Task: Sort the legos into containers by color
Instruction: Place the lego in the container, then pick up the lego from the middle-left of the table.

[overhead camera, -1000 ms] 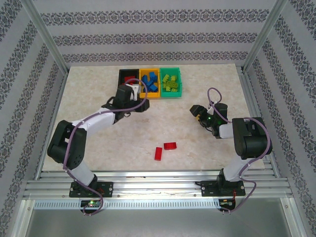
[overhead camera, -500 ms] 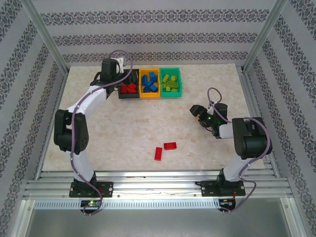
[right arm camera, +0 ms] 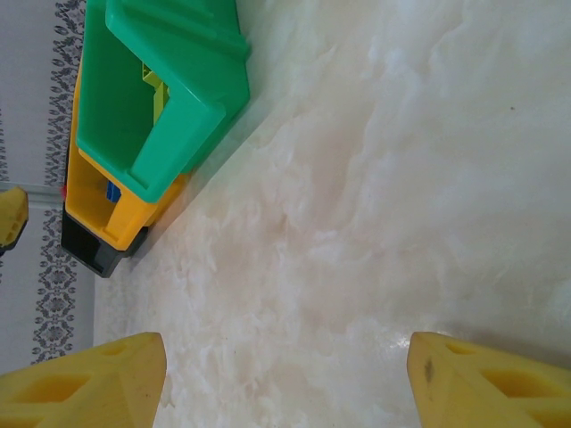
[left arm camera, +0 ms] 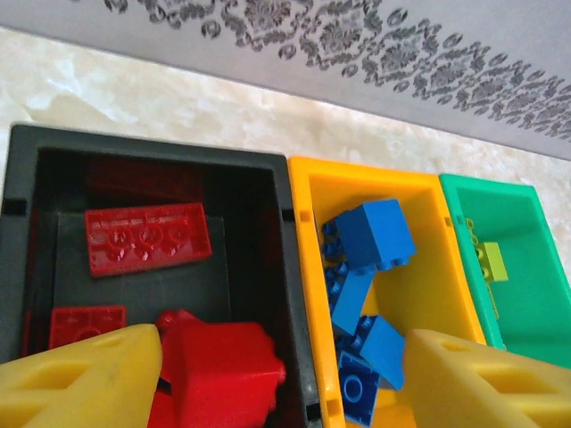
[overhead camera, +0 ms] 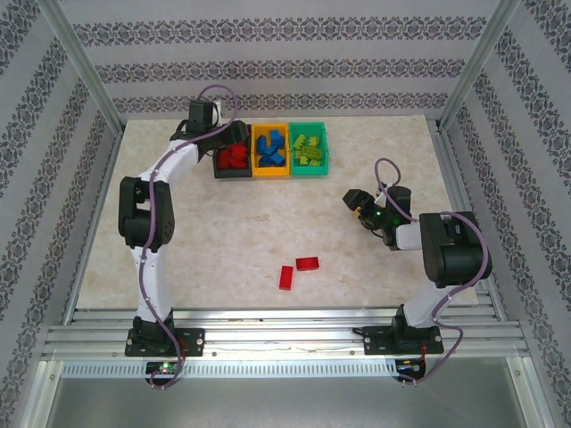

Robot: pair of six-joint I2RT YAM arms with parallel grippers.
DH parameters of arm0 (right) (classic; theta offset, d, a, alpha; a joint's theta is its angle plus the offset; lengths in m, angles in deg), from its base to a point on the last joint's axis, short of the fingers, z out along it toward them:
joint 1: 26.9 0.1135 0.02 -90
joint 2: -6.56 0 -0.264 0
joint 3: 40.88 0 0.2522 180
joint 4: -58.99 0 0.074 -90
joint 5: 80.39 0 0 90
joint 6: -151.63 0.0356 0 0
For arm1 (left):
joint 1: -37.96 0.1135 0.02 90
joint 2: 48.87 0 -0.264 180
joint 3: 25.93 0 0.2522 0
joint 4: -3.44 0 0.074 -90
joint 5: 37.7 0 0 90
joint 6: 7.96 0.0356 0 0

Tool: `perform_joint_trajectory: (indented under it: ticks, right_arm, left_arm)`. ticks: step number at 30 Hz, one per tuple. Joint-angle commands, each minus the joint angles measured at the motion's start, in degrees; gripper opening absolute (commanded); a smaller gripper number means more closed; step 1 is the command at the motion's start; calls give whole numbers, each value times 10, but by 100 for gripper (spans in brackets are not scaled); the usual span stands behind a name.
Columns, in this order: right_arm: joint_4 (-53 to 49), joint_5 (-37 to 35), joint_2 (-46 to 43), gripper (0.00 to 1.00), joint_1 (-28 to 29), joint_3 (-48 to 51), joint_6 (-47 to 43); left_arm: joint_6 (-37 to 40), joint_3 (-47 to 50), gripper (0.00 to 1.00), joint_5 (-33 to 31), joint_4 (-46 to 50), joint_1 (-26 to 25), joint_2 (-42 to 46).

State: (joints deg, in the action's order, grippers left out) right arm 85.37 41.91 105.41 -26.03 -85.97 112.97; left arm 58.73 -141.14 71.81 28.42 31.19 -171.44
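The red lego nearer the bins [overhead camera: 307, 264] lies clear of the other, so my left gripper should keep moving there until its fingers are on both sides of that lego, along its long sides [overhead camera: 308, 267].
My left gripper [overhead camera: 235, 143] [left arm camera: 281, 346] hangs open over the black bin [overhead camera: 219, 169] [left arm camera: 143, 143]. Several red legos lie in that bin, and one chunky red brick [left arm camera: 219, 370] sits just beside my left finger, with nothing pinching it. The orange-yellow bin [overhead camera: 257, 171] [left arm camera: 433, 267] holds several blue legos [left arm camera: 375, 234]. Lime legos [overhead camera: 309, 150] [left arm camera: 489, 259] lie in the teal green bin [overhead camera: 323, 169] [left arm camera: 526, 294]. Two red legos [overhead camera: 307, 264] [overhead camera: 285, 277] lie on the table near the front. My right gripper [overhead camera: 355, 203] [right arm camera: 285, 343] stands open low over bare table.
The three bins stand side by side at the back of the marble-patterned table [overhead camera: 223, 241]. In the right wrist view the teal green bin [right arm camera: 178, 89], orange-yellow bin [right arm camera: 111, 201] and black bin [right arm camera: 89, 254] lie close by, at the upper left. Metal frame posts and patterned walls ring the table.
My left arm has swung from in front of the bins up and back, and its gripper now hangs over the black bin. The right arm has not moved.
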Motion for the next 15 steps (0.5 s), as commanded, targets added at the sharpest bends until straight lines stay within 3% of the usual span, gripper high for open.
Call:
perform_joint_trajectory:
  ticks: [1,8,15]
  right_arm:
    - [4,9,6,73,0,-3,6]
    - [22,13,20,73,3,0,20]
    - [22,10,19,73,7,0,17]
  left_arm:
    - [-11,60,75,8,-23,-6,60]
    - [3,239,75,15,-75,-32,177]
    - [35,420,75,20,-109,-94,272]
